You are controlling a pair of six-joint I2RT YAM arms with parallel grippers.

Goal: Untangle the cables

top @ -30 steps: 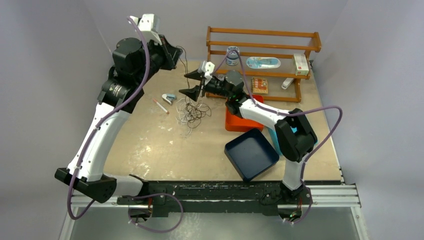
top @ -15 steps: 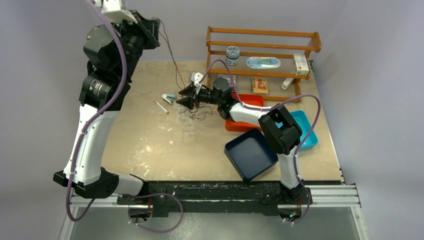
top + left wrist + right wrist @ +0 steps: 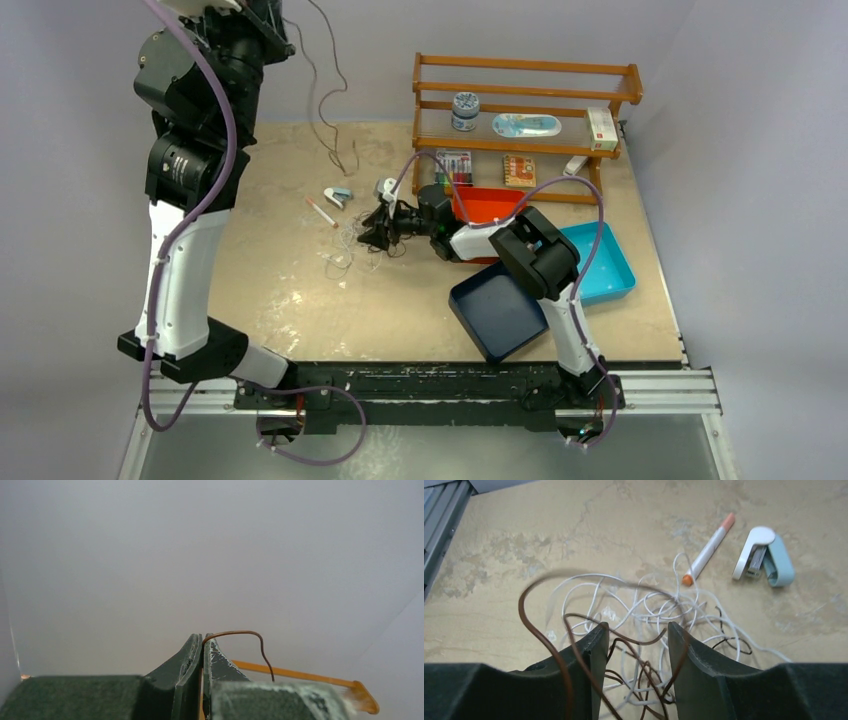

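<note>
My left gripper has the brown cable (image 3: 334,92) hanging clear of the tangle and far from the trays (image 3: 490,206), so it should swing back and pass the cable to my right gripper.
A tangle of white and dark cables (image 3: 350,245) lies on the table's middle. My left gripper (image 3: 268,18) is raised high at the far left, shut on a thin brown cable (image 3: 322,100) that hangs in loose curves toward the table. In the left wrist view the jaws (image 3: 202,645) are pressed together with the brown cable (image 3: 240,633) arching out of them. My right gripper (image 3: 372,232) sits low at the tangle's right side. It is open in the right wrist view (image 3: 634,635), with brown loops (image 3: 544,640) and white loops (image 3: 659,605) between and around its fingers.
An orange-tipped pen (image 3: 321,212) and a small stapler (image 3: 338,197) lie just left of the tangle. A wooden rack (image 3: 525,95) stands at the back. A red tray (image 3: 490,205), a dark blue tray (image 3: 500,310) and a light blue tray (image 3: 605,260) sit at the right.
My left gripper rose up and to the left, drawing the brown cable out of the pile. My right gripper came down and forward onto the tangle, which shifted slightly left.
</note>
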